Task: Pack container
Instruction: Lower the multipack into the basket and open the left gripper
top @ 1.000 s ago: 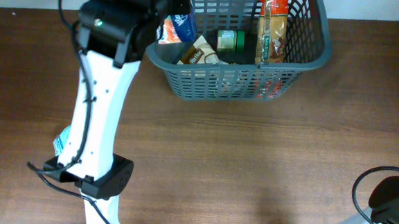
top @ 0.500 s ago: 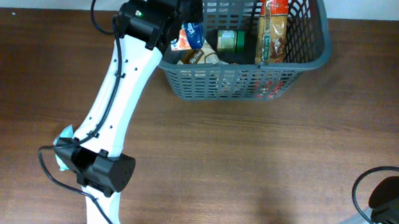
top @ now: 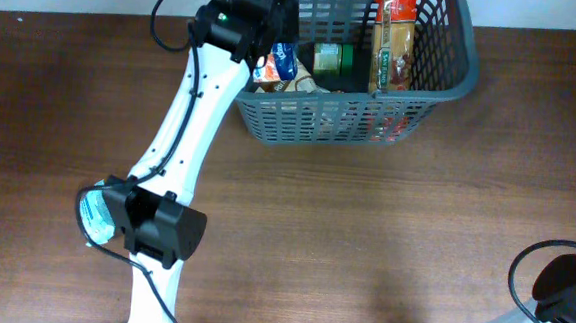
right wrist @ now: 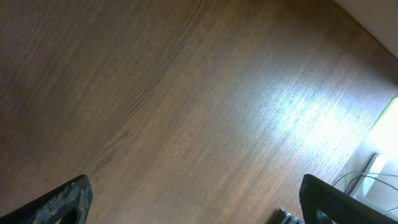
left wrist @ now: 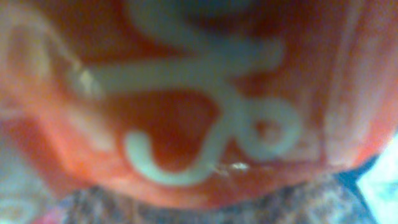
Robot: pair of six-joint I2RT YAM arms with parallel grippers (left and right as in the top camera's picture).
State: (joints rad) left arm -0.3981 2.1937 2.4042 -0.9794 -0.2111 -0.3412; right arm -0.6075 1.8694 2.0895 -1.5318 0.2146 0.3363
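The orange and blue packet [top: 278,63] is inside the basket's rim and clear of the green jar. I keep moving my left gripper inward and will let go along the inside of the basket's left side [top: 302,80].
The container [top: 351,120] is a dark grey slotted basket at the top centre of the overhead view. Inside it stand a tall orange cracker packet [top: 392,43], a green jar [top: 331,58] and a brown packet [top: 295,80]. My left gripper [top: 262,15] reaches over the basket's left end, shut on an orange and blue snack packet [top: 274,62] that hangs just inside the rim. The orange packet [left wrist: 199,106] fills the left wrist view and hides the fingers. My right gripper [right wrist: 196,196] is open and empty over bare wood.
A light blue packet [top: 92,213] lies on the brown wooden table beside the left arm's base [top: 163,234]. The right arm's base and cable [top: 561,283] sit at the bottom right corner. A table edge and cables [right wrist: 373,168] show in the right wrist view.
My left arm has moved down and slightly right, lowering the snack packet into the basket's left end. The right arm has not moved.
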